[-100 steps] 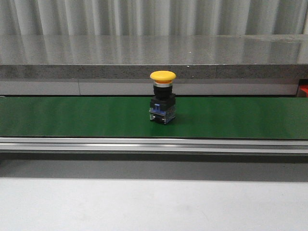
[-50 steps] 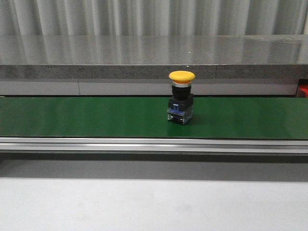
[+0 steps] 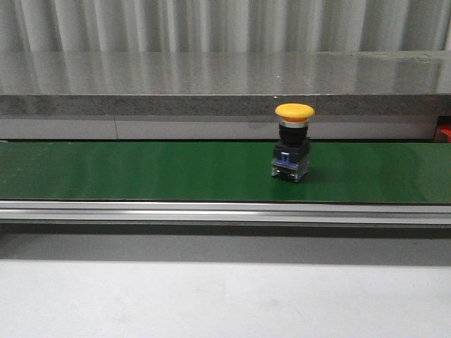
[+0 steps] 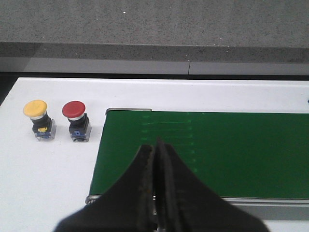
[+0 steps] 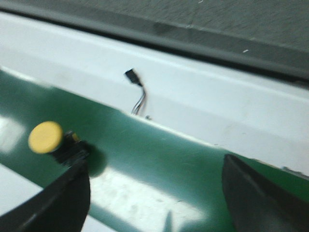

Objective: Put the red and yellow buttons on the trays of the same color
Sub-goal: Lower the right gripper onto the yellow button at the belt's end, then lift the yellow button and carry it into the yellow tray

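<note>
I should expect a hidden yellow tray next to the red when I carry the yellow-capped button point(image 3: 292, 143), because something red point(image 3: 445, 133) shows past the green belt.
A yellow-capped button point(image 3: 293, 143) stands upright on the green conveyor belt point(image 3: 141, 172), right of centre in the front view. The right wrist view shows the same button point(image 5: 47, 137) next to one finger of my right gripper point(image 5: 154, 193), which is open above the belt with nothing between its fingers. My left gripper point(image 4: 158, 147) is shut and empty over the belt's left end point(image 4: 203, 154). Beside that end, on the white surface, stand another yellow button point(image 4: 37, 118) and a red button point(image 4: 76, 119). Of the trays, only a corner of the red one is in view.
A grey stone ledge point(image 3: 225, 84) runs behind the belt. An aluminium rail point(image 3: 225, 211) borders the belt's front, with white table point(image 3: 225, 299) in front of it. A small wired connector point(image 5: 135, 79) lies on the white surface beyond the belt. Something red point(image 3: 444, 132) shows at the far right edge.
The yellow button on the belt has travelled steadily to the right, from about the middle to right of centre, still upright.
</note>
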